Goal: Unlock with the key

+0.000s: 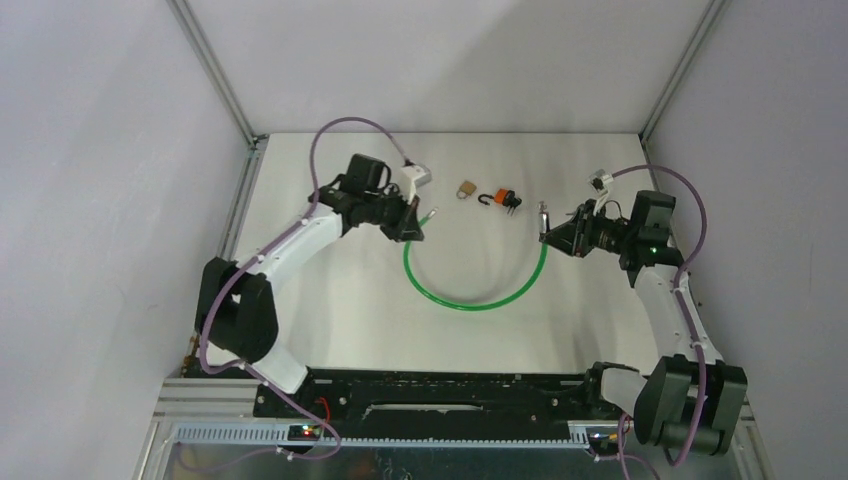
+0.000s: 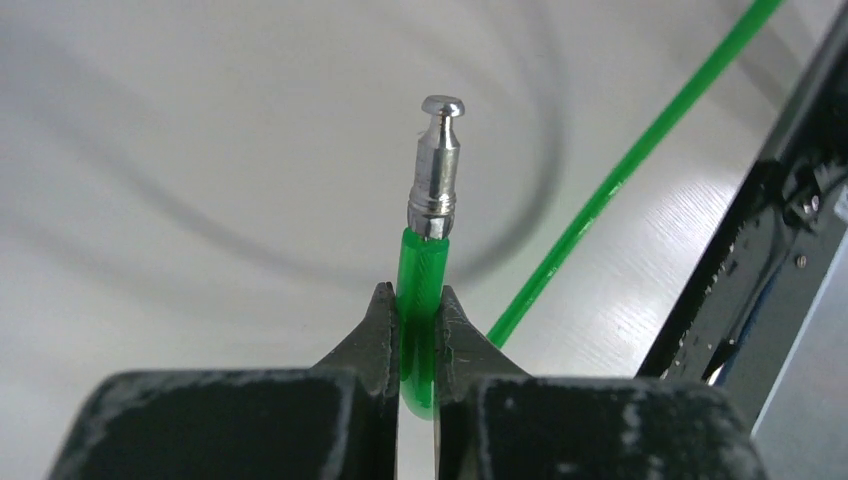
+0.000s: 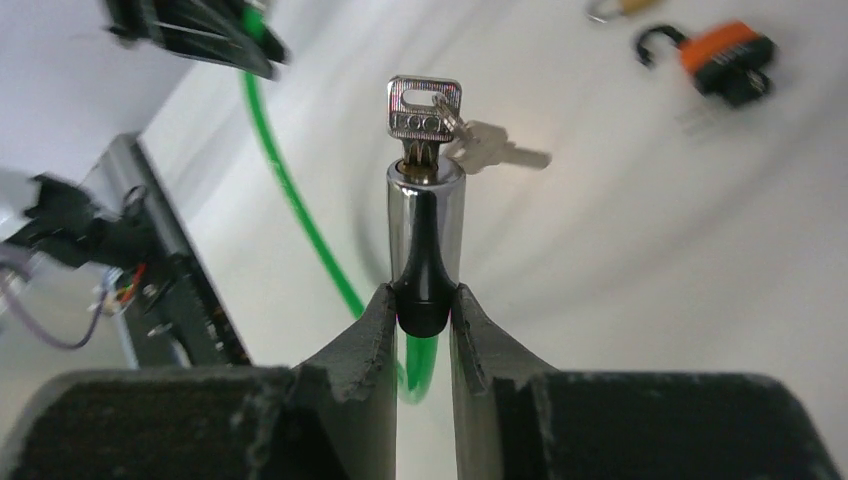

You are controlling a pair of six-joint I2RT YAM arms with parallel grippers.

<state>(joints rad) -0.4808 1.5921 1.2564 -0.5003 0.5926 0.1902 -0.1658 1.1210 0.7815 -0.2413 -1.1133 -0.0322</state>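
Observation:
The silver pin end point(image 1: 432, 213) is free of the chrome lock cylinder, so the robot's left gripper should go on lowering the green cable to the white table point(image 1: 374, 248) before it lets go of it.
A green cable lock point(image 1: 470, 300) hangs in an arc between both arms. My left gripper point(image 1: 413, 222) point(image 2: 418, 300) is shut on the green cable just below its silver pin end point(image 2: 438, 170), which is free of the lock body. My right gripper point(image 1: 548, 236) point(image 3: 421, 300) is shut on the black base of the chrome lock cylinder point(image 3: 425, 220). A key point(image 3: 424, 110) sits in the cylinder's top, with a second key point(image 3: 495, 148) dangling from it.
A small brass padlock point(image 1: 466, 189) point(image 3: 620, 8) and an orange-and-black padlock point(image 1: 500, 199) point(image 3: 725, 58) with its shackle open lie on the white table behind the cable. Grey walls with metal corner posts point(image 1: 215, 70) enclose the table.

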